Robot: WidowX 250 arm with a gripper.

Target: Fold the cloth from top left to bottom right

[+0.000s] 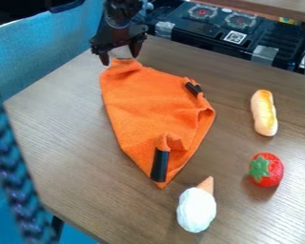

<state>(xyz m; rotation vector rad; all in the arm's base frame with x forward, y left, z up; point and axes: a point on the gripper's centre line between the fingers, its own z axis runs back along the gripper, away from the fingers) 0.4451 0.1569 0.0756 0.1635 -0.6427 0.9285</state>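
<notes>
The black object lies in the cloth's lower fold, so it will come along and nudge the toy ice cream cone when the robot folds the cloth.
The gripper (120, 54) hangs at the upper left of the camera view, its two fingers spread apart just above the top left corner of the cloth. The orange cloth (148, 105) lies on the table, running from below the gripper down to a point at the lower right. Its right side and lower part look rumpled. One black object (159, 165) pokes out of a fold near the lower tip, and a smaller black one (194, 89) shows at the upper right edge. Whether the fingers touch the cloth, I cannot tell.
Right of the cloth are a toy bread roll (264, 113) and a strawberry (266, 169). A toy ice cream cone (196, 208) lies below the cloth's tip. A dark stove (235, 26) stands behind the wooden table (72, 143); a blurred braided cord crosses the left edge.
</notes>
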